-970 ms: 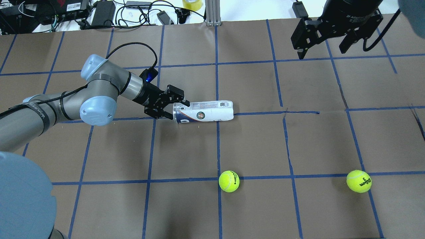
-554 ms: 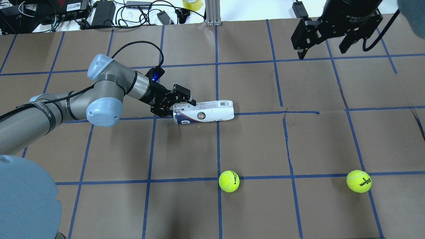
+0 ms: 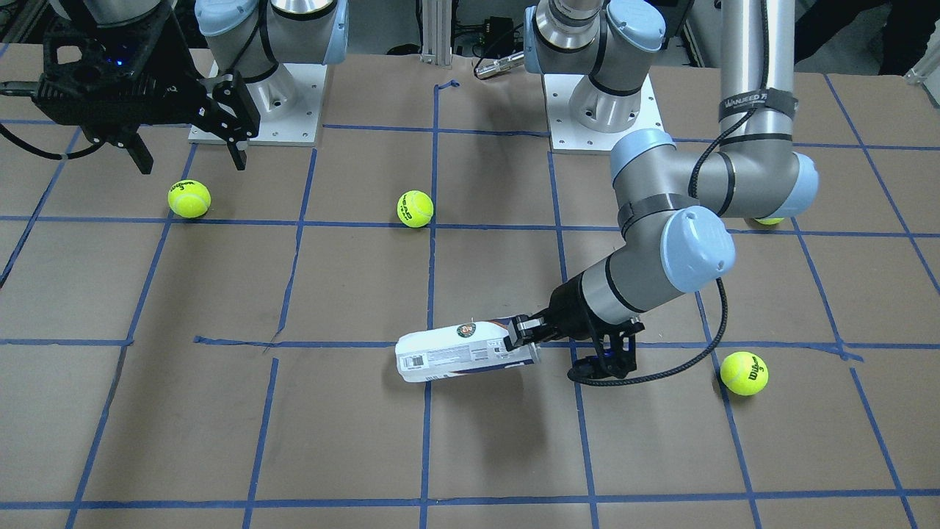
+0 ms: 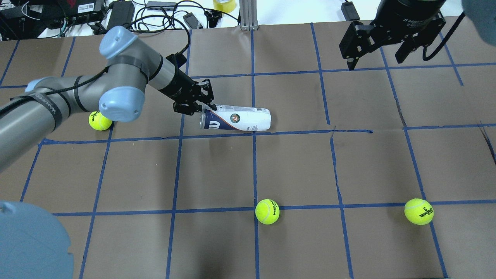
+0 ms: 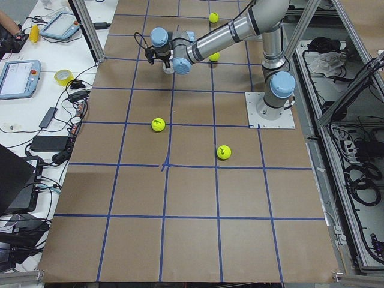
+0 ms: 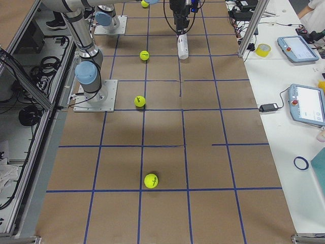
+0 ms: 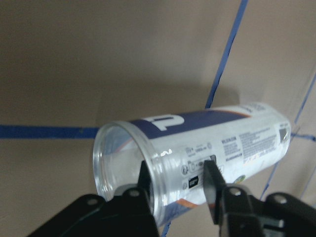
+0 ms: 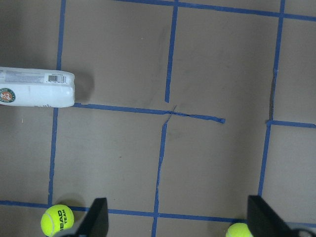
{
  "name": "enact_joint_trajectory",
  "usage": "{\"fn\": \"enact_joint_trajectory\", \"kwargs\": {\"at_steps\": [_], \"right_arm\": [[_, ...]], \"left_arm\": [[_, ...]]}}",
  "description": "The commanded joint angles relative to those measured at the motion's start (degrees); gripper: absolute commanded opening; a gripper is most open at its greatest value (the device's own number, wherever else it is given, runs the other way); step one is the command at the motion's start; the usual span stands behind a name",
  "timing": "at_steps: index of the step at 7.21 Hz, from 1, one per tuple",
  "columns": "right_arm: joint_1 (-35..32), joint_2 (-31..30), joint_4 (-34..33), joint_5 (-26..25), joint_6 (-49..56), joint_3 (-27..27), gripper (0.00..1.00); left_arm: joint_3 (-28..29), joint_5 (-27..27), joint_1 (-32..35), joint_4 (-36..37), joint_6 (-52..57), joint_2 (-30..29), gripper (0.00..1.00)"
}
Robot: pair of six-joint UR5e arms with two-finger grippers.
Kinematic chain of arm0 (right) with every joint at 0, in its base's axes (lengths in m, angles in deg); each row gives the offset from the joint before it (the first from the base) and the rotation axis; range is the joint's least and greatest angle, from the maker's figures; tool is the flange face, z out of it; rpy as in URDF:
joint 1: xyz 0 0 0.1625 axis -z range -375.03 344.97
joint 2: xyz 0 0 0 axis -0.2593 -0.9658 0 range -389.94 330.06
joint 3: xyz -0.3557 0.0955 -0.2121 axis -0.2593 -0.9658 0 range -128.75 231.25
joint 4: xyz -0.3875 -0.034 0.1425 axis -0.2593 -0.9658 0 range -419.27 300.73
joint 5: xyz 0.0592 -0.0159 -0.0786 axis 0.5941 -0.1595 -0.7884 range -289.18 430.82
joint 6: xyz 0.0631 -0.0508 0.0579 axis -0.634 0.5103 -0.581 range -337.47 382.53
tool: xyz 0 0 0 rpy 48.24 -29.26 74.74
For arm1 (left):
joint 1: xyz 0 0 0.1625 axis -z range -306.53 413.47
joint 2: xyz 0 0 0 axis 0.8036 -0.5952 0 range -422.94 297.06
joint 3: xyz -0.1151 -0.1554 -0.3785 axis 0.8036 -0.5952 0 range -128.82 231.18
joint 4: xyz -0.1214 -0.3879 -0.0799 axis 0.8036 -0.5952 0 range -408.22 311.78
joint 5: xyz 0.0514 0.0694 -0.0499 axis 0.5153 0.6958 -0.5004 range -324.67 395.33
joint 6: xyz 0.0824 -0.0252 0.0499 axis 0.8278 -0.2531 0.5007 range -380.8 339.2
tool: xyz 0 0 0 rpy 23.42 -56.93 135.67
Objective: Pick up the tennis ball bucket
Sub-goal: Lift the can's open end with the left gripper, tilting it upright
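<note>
I should swing the bucket's rim up with my left gripper and stand the bucket on its closed end (image 3: 407, 360), because the tennis ball bucket (image 3: 463, 350) slants nearly level from my left gripper.
The tennis ball bucket (image 4: 242, 119) is a clear tube with a white label and a navy W band. It also shows in the front view (image 3: 452, 354) and the right wrist view (image 8: 37, 88). My left gripper (image 4: 204, 107) is not yet shut on the wall at the tube's open rim. In the left wrist view (image 7: 177, 174) one finger is inside the tube (image 7: 232, 143) and one outside. The tube's open end is raised and the tube is tilted. I cannot tell whether its closed end touches the table. My right gripper (image 4: 375, 58) is open and empty, high at the far right.
Yellow-green tennis balls lie on the brown gridded table: one in the near middle (image 4: 267, 211), one near right (image 4: 419, 211), one under my left arm (image 4: 100, 120). Another ball lies close to the left wrist cable (image 3: 744, 373). Cables and boxes line the far edge (image 4: 120, 15).
My left gripper has hooked the tube's open rim, not yet shut on it, and raised that end, shifting it toward the far side. The arm's move uncovered a ball at the left. The right arm stayed put.
</note>
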Motion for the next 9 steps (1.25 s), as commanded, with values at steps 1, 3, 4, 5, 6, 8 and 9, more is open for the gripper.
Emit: {"fn": "enact_joint_trajectory", "kwargs": {"at_steps": [1, 3, 4, 5, 6, 8, 9], "right_arm": [[0.0, 0.01, 0.08, 0.01, -0.01, 0.0, 1.0], [0.0, 0.01, 0.34, 0.01, -0.01, 0.09, 1.0], [0.08, 0.01, 0.43, 0.01, -0.01, 0.09, 1.0], [0.0, 0.01, 0.6, 0.01, -0.01, 0.09, 1.0], [0.0, 0.01, 0.6, 0.01, -0.01, 0.09, 1.0], [0.0, 0.01, 0.78, -0.16, 0.08, 0.09, 1.0], [0.0, 0.1, 0.6, -0.08, -0.01, 0.09, 1.0]], "left_arm": [[15.25, 9.88, 0.34, -16.83, -2.2, 1.59, 0.0], [19.35, 20.78, 0.77, -21.28, -1.34, 2.82, 0.0], [18.92, 22.58, 2.08, -21.64, -1.15, 3.95, 0.0], [18.31, 25.99, 2.18, -20.17, -0.89, 3.27, 0.0], [18.04, 26.2, 2.18, -16.76, -1.32, 2.74, 0.0], [18.13, 26.29, 6.55, -10.89, -2.99, 3.36, 0.0], [17.08, 26.2, 8.06, -3.96, -3.35, 1.61, 0.0]]}}
